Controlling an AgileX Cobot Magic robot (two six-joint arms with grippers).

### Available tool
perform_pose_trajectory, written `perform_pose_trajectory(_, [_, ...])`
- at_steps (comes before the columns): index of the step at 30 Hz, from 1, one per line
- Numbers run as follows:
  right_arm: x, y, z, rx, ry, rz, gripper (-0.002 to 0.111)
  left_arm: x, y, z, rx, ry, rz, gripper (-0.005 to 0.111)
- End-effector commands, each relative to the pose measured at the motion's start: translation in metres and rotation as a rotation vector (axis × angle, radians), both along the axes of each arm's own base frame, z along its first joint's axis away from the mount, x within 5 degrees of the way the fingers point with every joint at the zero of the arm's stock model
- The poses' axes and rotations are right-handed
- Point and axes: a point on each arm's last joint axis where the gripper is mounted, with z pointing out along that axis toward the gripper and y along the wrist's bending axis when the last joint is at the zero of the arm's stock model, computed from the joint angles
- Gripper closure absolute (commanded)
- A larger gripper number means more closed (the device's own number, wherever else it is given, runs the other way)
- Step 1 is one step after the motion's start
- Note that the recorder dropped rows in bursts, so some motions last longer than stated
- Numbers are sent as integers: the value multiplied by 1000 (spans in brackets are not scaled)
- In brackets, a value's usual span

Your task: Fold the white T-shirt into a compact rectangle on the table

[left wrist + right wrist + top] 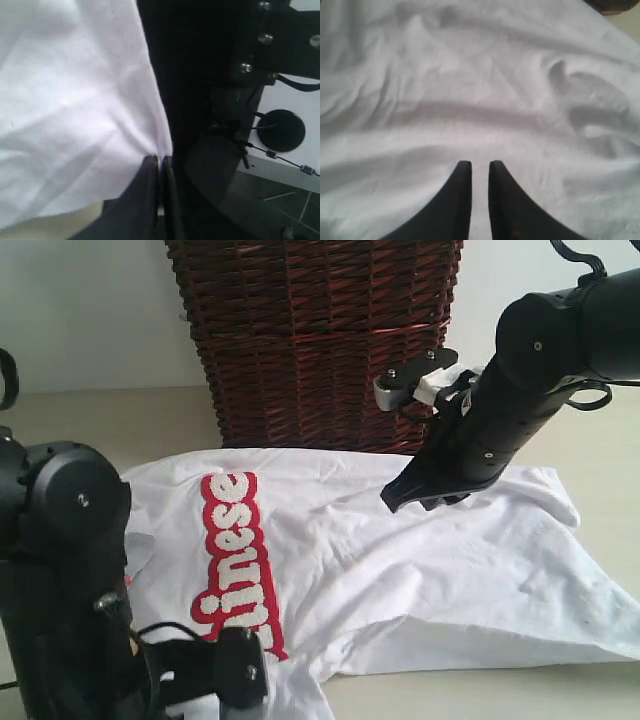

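The white T-shirt's near edge [160,139] is held in my left gripper and a raised fold [372,633] crosses the shirt's front, so I should go on pulling that edge nearer until the shirt flattens.
The white T-shirt [400,570] lies spread and wrinkled on the beige table [100,420], its red-outlined lettering [235,540] running down the left half. My left gripper [245,680] sits at the shirt's near edge. In the left wrist view this left gripper [159,161] is shut on a bunched edge of the shirt [75,100]. My right gripper [395,502] hovers over the shirt's upper middle. In the right wrist view the right gripper [480,165] shows only a narrow gap, with nothing between the fingers and the shirt [470,75] beneath.
A dark brown wicker basket [320,340] stands at the back, just behind the shirt and close to the right arm. Bare table shows at the back left and along the front right edge.
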Motion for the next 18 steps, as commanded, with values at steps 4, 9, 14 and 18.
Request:
perform_pose_trajectory(4, [1,-2,3,5,-24,1,93,-41,-1,-9,125,75,-37,107])
perform_pose_trajectory(9, [1,-2,3,6,-26,1,93,-50,0,-12,136,83,-75,107])
perform_pose_trajectory(14, [1,-2,3,6,-26,1,93,-54,-7,-6,82,133,-10,107])
perform_pose_trajectory(18, [2,-2,3,7,-30,2,93,-57,-9,3,33,146,19,97])
